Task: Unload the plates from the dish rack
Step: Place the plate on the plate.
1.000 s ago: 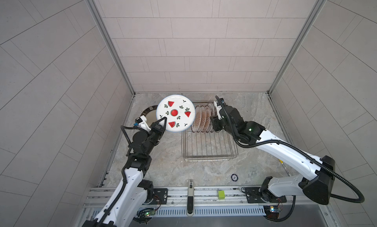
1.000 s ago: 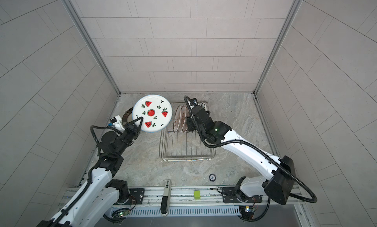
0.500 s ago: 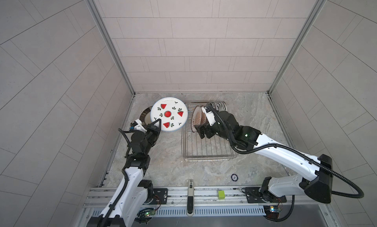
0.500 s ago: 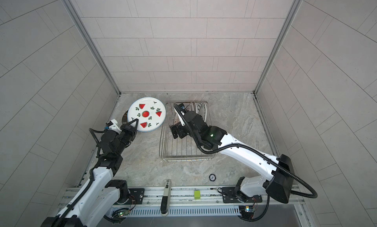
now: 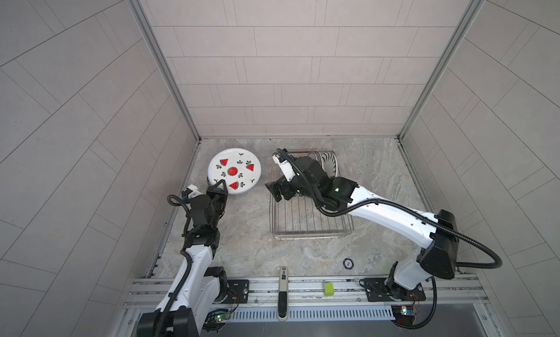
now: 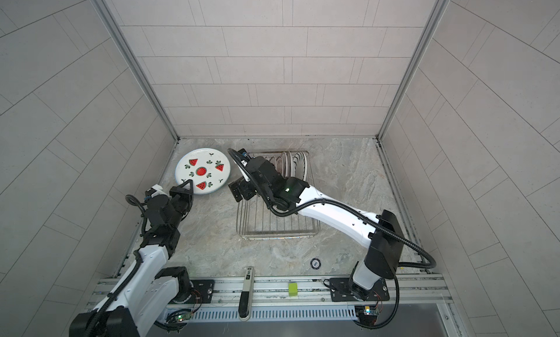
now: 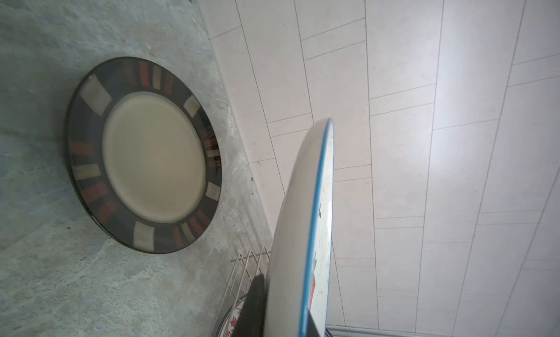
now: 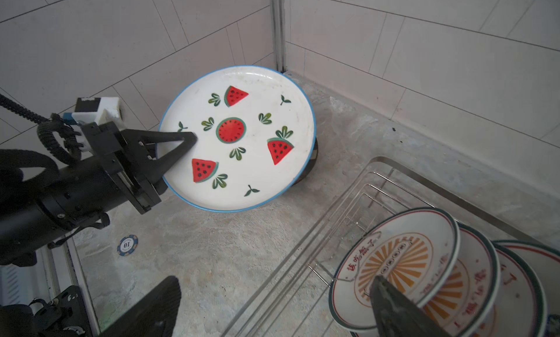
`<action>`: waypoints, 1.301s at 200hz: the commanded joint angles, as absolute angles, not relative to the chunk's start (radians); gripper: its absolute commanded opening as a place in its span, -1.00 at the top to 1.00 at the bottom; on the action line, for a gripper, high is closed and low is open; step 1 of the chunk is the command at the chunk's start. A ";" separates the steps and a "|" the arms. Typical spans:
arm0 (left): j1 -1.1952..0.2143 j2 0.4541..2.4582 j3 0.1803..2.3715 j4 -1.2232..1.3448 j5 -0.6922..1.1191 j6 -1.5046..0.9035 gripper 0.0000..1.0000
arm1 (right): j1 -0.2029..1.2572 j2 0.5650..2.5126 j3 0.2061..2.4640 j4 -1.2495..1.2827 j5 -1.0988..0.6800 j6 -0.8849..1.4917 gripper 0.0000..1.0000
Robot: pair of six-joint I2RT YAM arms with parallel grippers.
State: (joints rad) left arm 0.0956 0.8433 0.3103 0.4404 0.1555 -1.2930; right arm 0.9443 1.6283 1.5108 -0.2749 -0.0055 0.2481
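The watermelon plate's pattern (image 5: 232, 171) faces up over the dark-rimmed plate (image 7: 154, 156). My left gripper should keep going down until the two plates meet, then let go.
My left gripper (image 5: 218, 189) (image 6: 185, 188) is shut on the rim of a white watermelon plate (image 5: 234, 172) (image 6: 202, 171) (image 8: 239, 135). It holds the plate tilted just above a dark-rimmed plate (image 7: 142, 153) lying flat on the table at the back left. The wire dish rack (image 5: 309, 226) (image 6: 272, 226) (image 8: 348, 199) stands in the middle. Several plates (image 6: 291, 165) stand upright at its far end, an orange sunburst plate (image 8: 394, 259) nearest. My right gripper (image 5: 277, 193) (image 8: 272, 281) hangs open and empty over the rack's left edge, beside that row.
A blue poker chip (image 8: 127, 245) lies on the stone table near my left arm, and a second chip (image 5: 348, 263) lies at the front. A green block (image 5: 328, 289) sits on the front rail. Tiled walls close in on three sides.
My left arm has carried the watermelon plate left and down toward the dark-rimmed plate. My right gripper has opened and swung left, away from the upright plates.
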 commanded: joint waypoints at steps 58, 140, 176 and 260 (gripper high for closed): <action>0.114 0.890 0.318 0.550 -0.036 -1.252 1.00 | 0.963 1.877 1.768 -0.361 -0.046 0.176 -0.99; 0.139 1.052 0.350 0.611 -0.073 -1.234 1.00 | 0.965 2.059 1.959 -0.412 -0.055 0.133 -0.99; 0.140 1.143 0.374 0.658 -0.073 -1.227 1.00 | 0.965 2.119 2.031 -0.443 -0.050 0.124 -0.99; 0.140 1.267 0.408 0.736 -0.088 -1.218 1.00 | 0.962 2.208 2.120 -0.473 -0.028 0.113 -0.99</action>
State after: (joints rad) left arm 0.1333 1.2583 0.3481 0.5552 -0.0563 -1.2121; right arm 0.9604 2.1792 2.0869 -0.4496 -0.0452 0.1295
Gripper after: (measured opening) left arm 0.123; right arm 0.996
